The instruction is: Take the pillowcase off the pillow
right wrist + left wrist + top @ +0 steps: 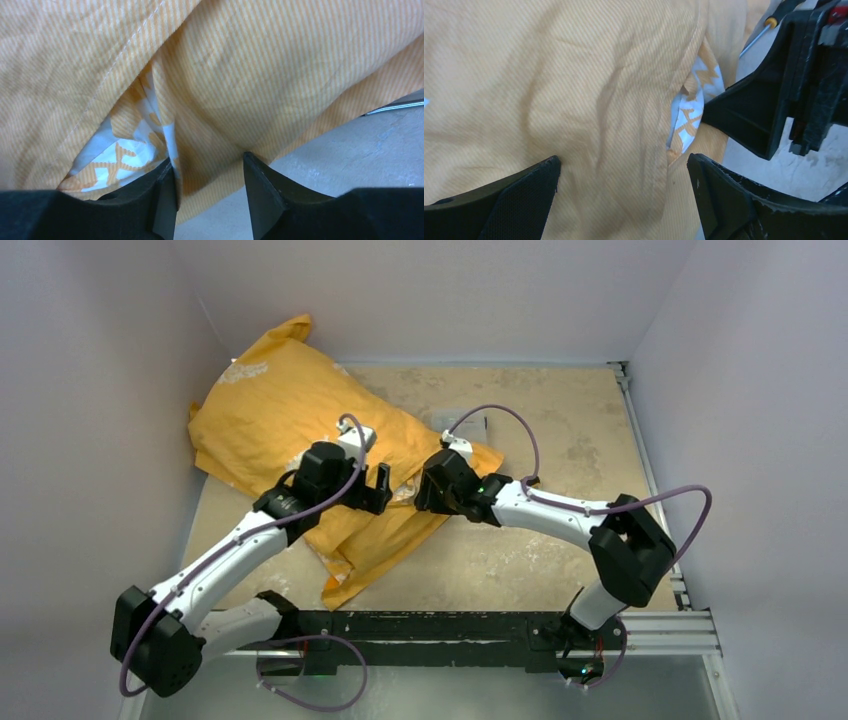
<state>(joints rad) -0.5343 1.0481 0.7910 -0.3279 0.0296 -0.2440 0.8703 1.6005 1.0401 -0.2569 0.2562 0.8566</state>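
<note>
The pillow stays covered because of the pillowcase's narrow seam gap [405,490], so my left gripper should hold the gap's folded edge [668,120] while my right gripper spreads the other side.
The orange pillowcase [290,410] lies bulging at the back left of the table, with a flat flap reaching toward the front. The pillow is hidden inside it. My left gripper [385,490] is open wide just above the case's near right edge, with orange fabric [574,90] under its jaws [624,170]. My right gripper [420,492] faces it from the right. It is open, with a fold of the orange fabric [275,65] between its fingers [210,170]. A white and orange printed patch [125,155] shows in the seam gap and also appears in the left wrist view [689,110].
The worn beige tabletop [560,440] lies to the right of the case. White walls enclose the back and both sides. An aluminium rail [650,460] runs along the right edge, and a black bar [430,625] runs along the front by the arm bases.
</note>
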